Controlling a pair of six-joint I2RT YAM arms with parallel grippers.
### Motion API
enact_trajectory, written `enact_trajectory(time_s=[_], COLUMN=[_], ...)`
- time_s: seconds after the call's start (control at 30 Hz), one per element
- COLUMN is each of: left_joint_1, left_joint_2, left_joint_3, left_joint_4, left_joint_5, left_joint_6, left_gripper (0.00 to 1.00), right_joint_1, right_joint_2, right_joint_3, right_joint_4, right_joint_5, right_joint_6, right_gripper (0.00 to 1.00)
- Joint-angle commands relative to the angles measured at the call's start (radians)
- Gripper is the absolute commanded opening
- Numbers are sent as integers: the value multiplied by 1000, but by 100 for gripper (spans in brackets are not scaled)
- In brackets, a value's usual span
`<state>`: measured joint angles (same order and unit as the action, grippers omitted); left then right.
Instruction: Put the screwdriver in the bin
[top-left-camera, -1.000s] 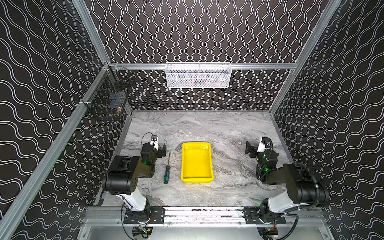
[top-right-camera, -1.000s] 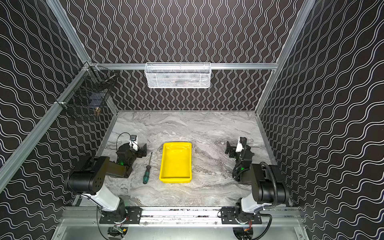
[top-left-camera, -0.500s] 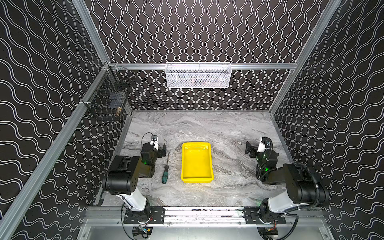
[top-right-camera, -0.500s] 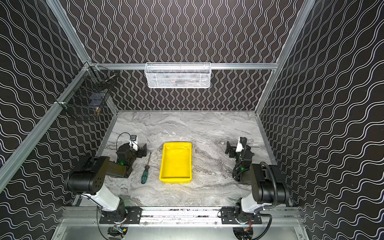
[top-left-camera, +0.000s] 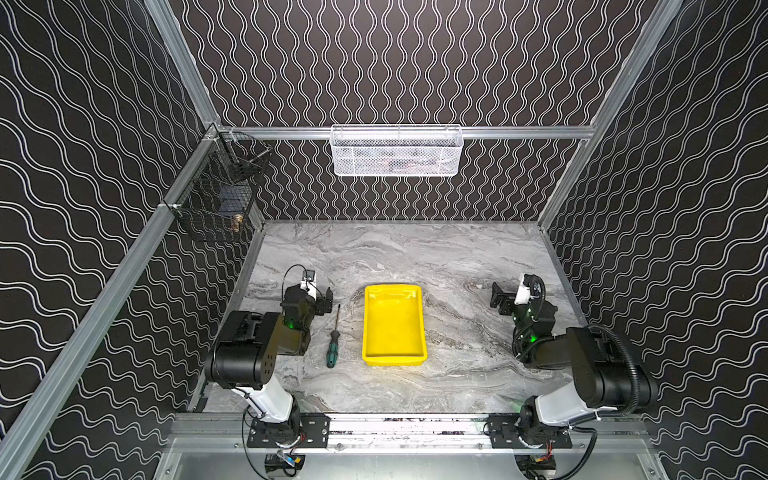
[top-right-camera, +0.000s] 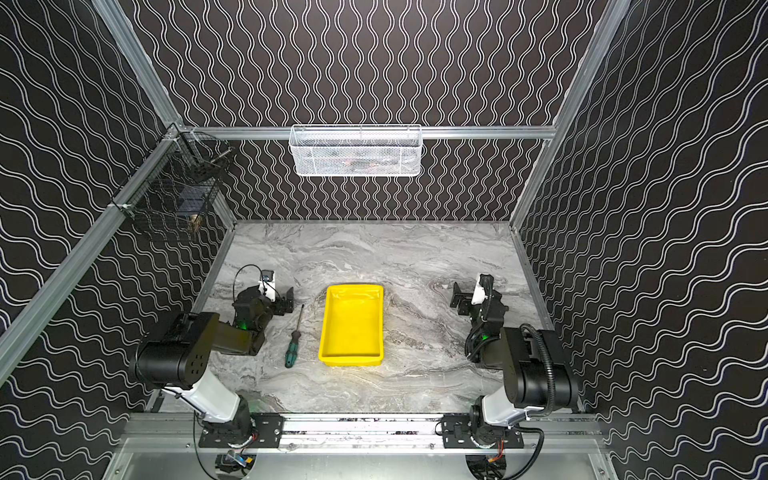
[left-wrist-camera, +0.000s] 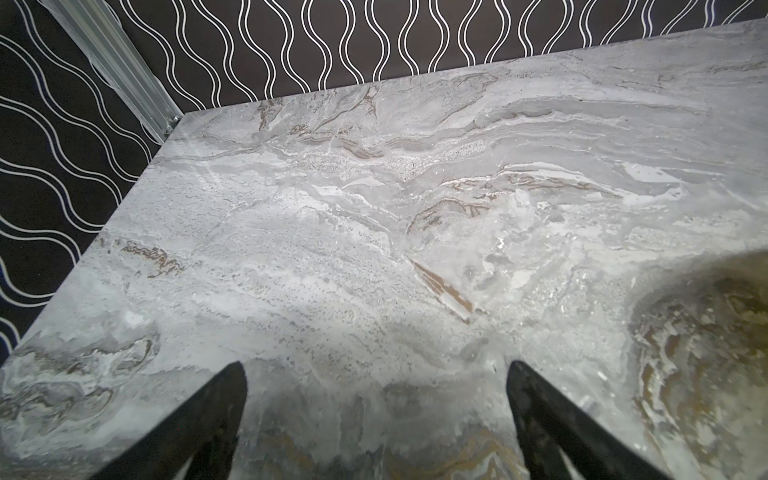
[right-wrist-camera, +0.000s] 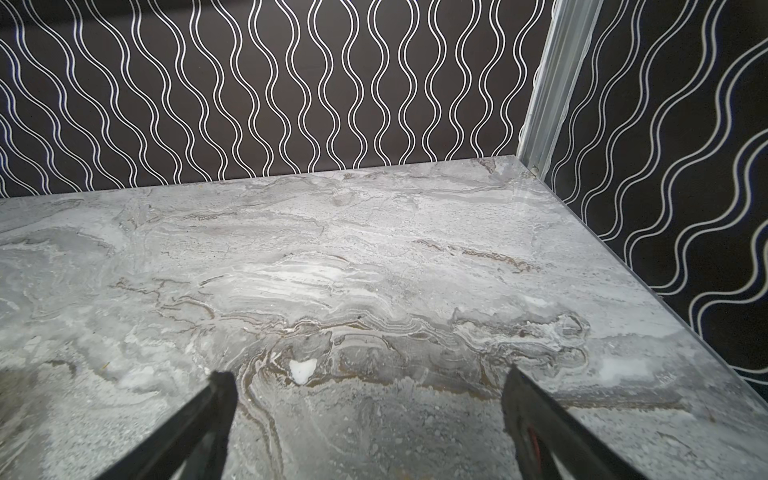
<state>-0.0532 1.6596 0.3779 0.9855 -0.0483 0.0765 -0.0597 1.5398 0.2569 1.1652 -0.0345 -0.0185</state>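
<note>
The robot's left gripper points level toward the back wall beside the screwdriver stem's tip (top-left-camera: 338, 306), so it should tilt down and move back over the screwdriver's teal-green handle (top-left-camera: 332, 350).
In both top views the screwdriver (top-left-camera: 333, 340) (top-right-camera: 294, 340) lies flat on the marble table, its teal-green handle toward the front and its thin shaft pointing back. Just to its right, apart from it, stands the yellow bin (top-left-camera: 394, 360) (top-right-camera: 351, 360), empty. My left gripper (top-left-camera: 324, 301) (top-right-camera: 286, 301) rests low beside the shaft's tip, open. My right gripper (top-left-camera: 498, 300) (top-right-camera: 459, 301) sits far right of the bin, open. In the wrist views the left gripper (left-wrist-camera: 376, 365) and the right gripper (right-wrist-camera: 368, 376) show only bare marble between their fingers; neither screwdriver nor bin appears there.
A white wire mesh basket (top-left-camera: 395, 151) hangs on the back rail. A black wire basket (top-left-camera: 216, 199) hangs on the left wall. Patterned walls close the table on three sides, and both arm bases stand on the front rail.
</note>
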Motion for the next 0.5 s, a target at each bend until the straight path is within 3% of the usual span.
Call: enact_trajectory(time_s=[0.0, 0.1, 0.2, 0.3, 0.47], left_joint_1=[1, 1, 0, 0, 0], left_joint_2=[-6, -8, -66, -153, -321], left_joint_3=[-4, -2, 36, 82, 206], left_joint_4=[27, 22, -96, -259, -643], left_joint_5=[-4, -10, -44, -84, -190], left_joint_6=[-9, -12, -25, -50, -222], left_gripper=[99, 99, 99, 99, 99], right_joint_1=[1, 1, 1, 1, 38], right_joint_2=[2, -1, 1, -2, -72], right_joint_3=[7, 12, 11, 6, -10], right_joint_4=[17, 4, 7, 16, 1], right_joint_5=[24, 39, 37, 43, 160], right_joint_6=[8, 8, 8, 5, 4], right_gripper=[99, 99, 99, 99, 99])
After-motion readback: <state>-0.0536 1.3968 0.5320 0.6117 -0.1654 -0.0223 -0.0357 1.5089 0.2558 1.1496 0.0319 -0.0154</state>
